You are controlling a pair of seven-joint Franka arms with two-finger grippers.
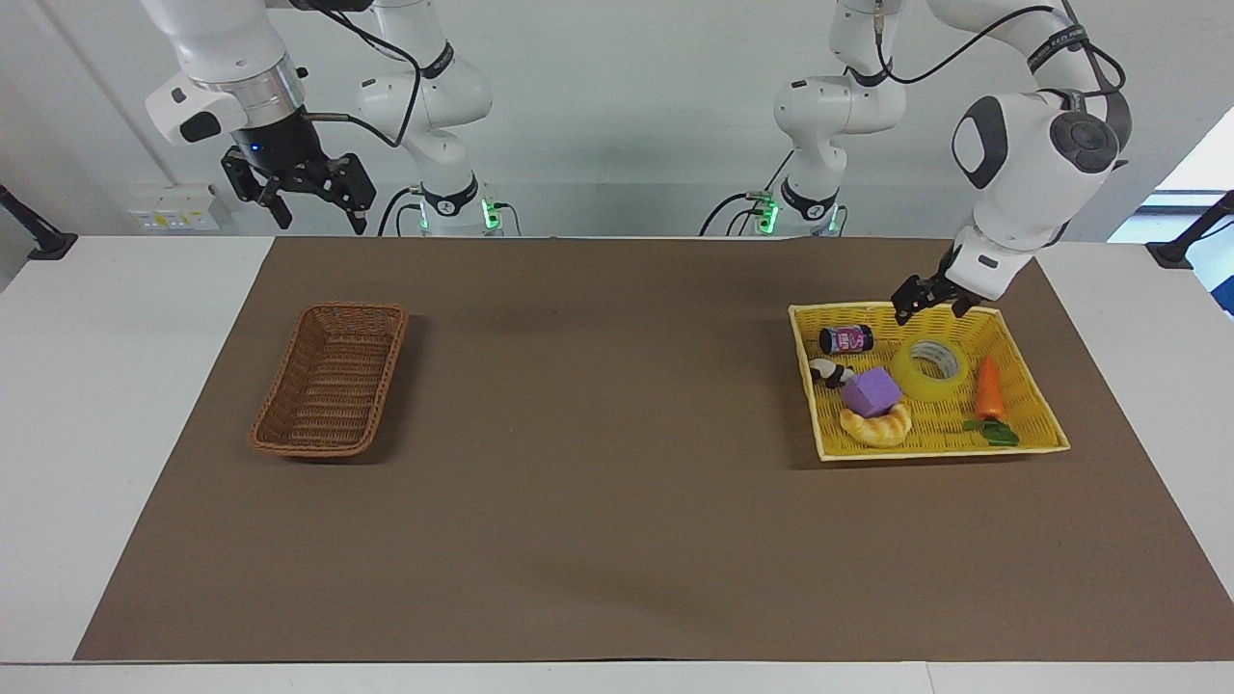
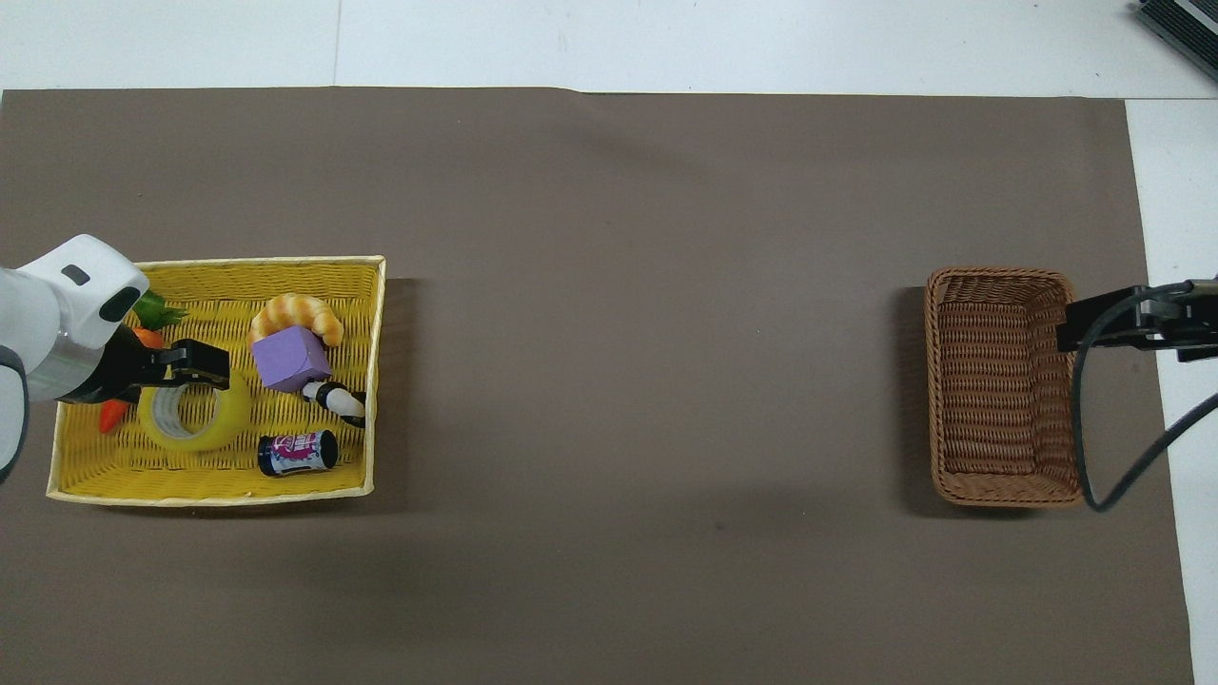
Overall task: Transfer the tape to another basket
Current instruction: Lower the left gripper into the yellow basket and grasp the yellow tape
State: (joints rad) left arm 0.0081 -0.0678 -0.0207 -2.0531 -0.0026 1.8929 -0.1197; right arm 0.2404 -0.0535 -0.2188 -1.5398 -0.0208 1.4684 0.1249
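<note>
The tape should stand on its rounded edge when I lower it into the dark-brown wicker basket, because the white core looks deep.
The tape, a yellow roll with a white core, lies flat in the yellow woven tray at the left arm's end of the table. My left gripper hangs open well above the middle of the tray, still some way over the tape and not touching it. The dark-brown wicker basket sits with nothing in it at the right arm's end. My right gripper waits open, high in the air by that basket.
In the yellow tray with the tape are a croissant toy, a purple block, a toy carrot, a small dark can and a little black-and-white figure. A brown mat covers the table between the baskets.
</note>
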